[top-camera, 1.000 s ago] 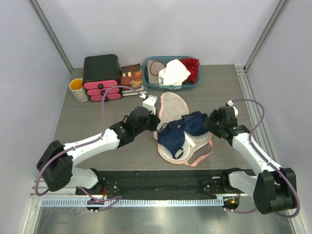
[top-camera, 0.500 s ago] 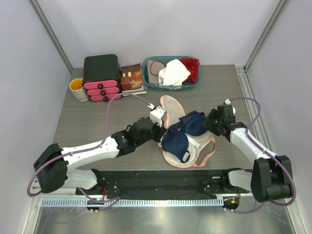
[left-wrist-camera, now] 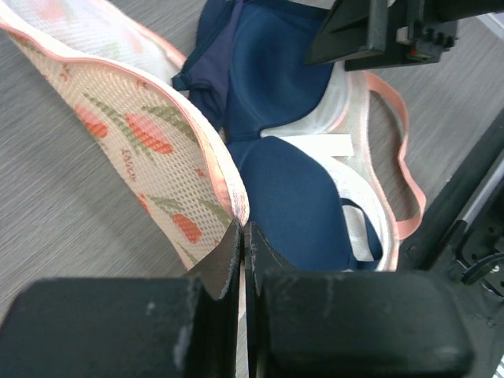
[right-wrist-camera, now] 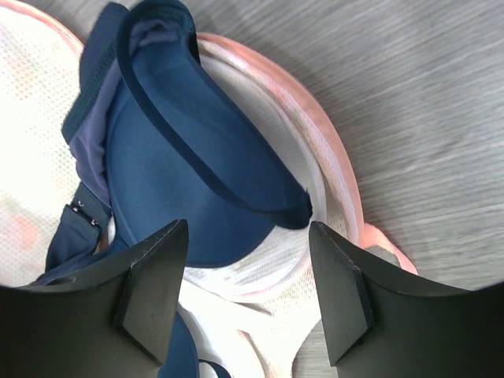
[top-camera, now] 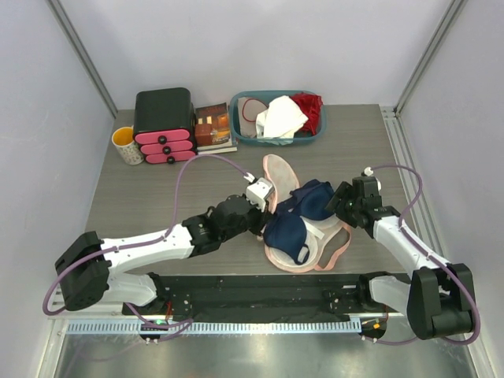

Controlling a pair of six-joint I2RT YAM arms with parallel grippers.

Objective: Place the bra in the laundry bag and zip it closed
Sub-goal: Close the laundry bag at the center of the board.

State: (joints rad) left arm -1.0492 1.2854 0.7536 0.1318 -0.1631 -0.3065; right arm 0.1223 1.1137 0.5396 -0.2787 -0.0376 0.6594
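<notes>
My left gripper is holding the upper flap's pink-trimmed edge (left-wrist-camera: 234, 197) next to the bra's near cup (top-camera: 286, 236). It should keep pulling the flap until the flap covers that cup.
The pale pink floral laundry bag (top-camera: 276, 172) lies open at the table's middle, and its lower half (top-camera: 324, 250) holds the dark navy bra (top-camera: 293, 222). My left gripper (top-camera: 265, 206) is shut on the pink-trimmed edge of the bag's upper flap (left-wrist-camera: 150, 134), right beside the bra's near cup (left-wrist-camera: 295, 201). My right gripper (top-camera: 340, 201) is open and empty. It hovers over the bra's right cup (right-wrist-camera: 185, 169), with the bag's white mesh (right-wrist-camera: 315, 201) beneath it. In the right wrist view the fingers (right-wrist-camera: 153, 287) stand wide apart.
A teal basket (top-camera: 277, 118) with white and red cloth stands at the back. To the back left are a black and pink drawer box (top-camera: 164, 126), a book (top-camera: 213, 126) and a yellow mug (top-camera: 126, 145). A black rail (top-camera: 260, 287) runs along the near edge.
My left gripper has moved right and nearer, drawing the bag's flap edge towards the bra. The bag and bra have shifted slightly. My right gripper has dropped a little over the right cup.
</notes>
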